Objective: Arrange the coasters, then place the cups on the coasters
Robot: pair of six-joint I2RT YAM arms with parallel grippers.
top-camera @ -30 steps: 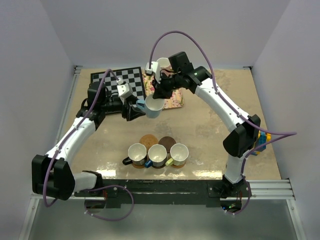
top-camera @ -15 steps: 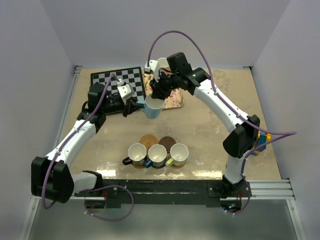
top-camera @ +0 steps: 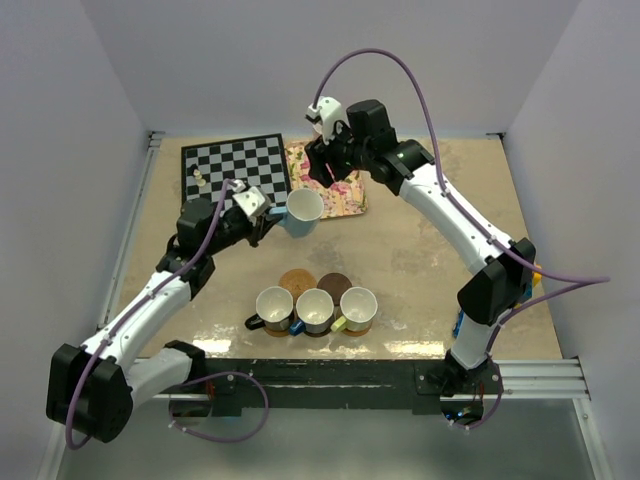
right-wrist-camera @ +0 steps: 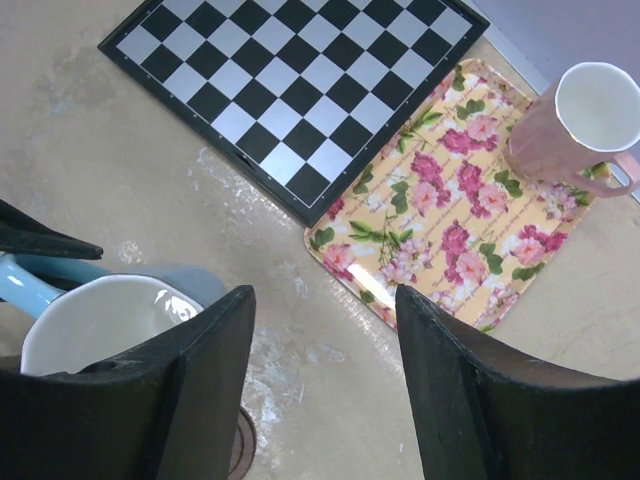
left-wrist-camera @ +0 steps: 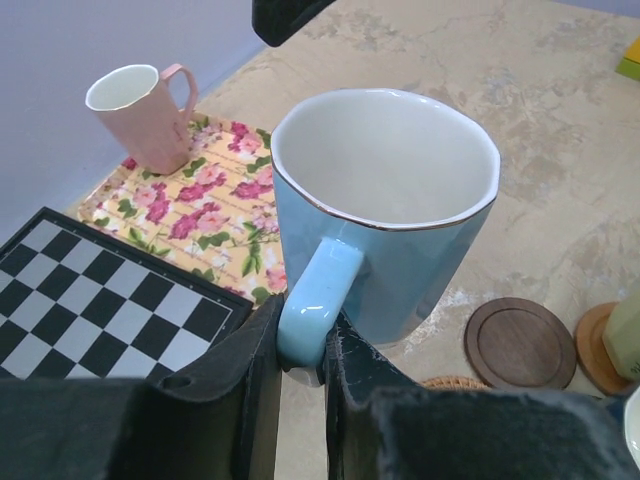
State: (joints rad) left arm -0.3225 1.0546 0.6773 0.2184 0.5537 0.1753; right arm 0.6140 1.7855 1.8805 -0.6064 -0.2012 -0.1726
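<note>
My right gripper should take the cup's opposite rim point(top-camera: 321, 199) before lowering the cup to the orange-brown coaster, because my left gripper is holding the light blue cup by its handle point(top-camera: 278, 212).
My left gripper point(left-wrist-camera: 303, 350) is shut on the handle of the light blue cup point(left-wrist-camera: 390, 230), which hangs upright above the table point(top-camera: 303, 211). Behind it, over the floral tray, my right gripper point(right-wrist-camera: 322, 295) stands open with nothing between its fingers. The pink cup point(left-wrist-camera: 140, 115) stands on the tray's far corner point(right-wrist-camera: 580, 135); the right arm hides it from above. Three cups point(top-camera: 315, 309) stand in a row on coasters near the front. Behind them lie a bare orange-brown coaster point(top-camera: 297, 282) and a bare dark brown coaster point(top-camera: 334, 283).
The floral tray point(top-camera: 348, 200) lies at the back centre, with a chessboard point(top-camera: 235, 165) to its left carrying a small white piece point(top-camera: 201, 179). Walls close in the table on three sides.
The right gripper has let go of the light blue cup, opened and drawn back over the tray. The left gripper has shut on the cup's handle and now holds the cup alone.
</note>
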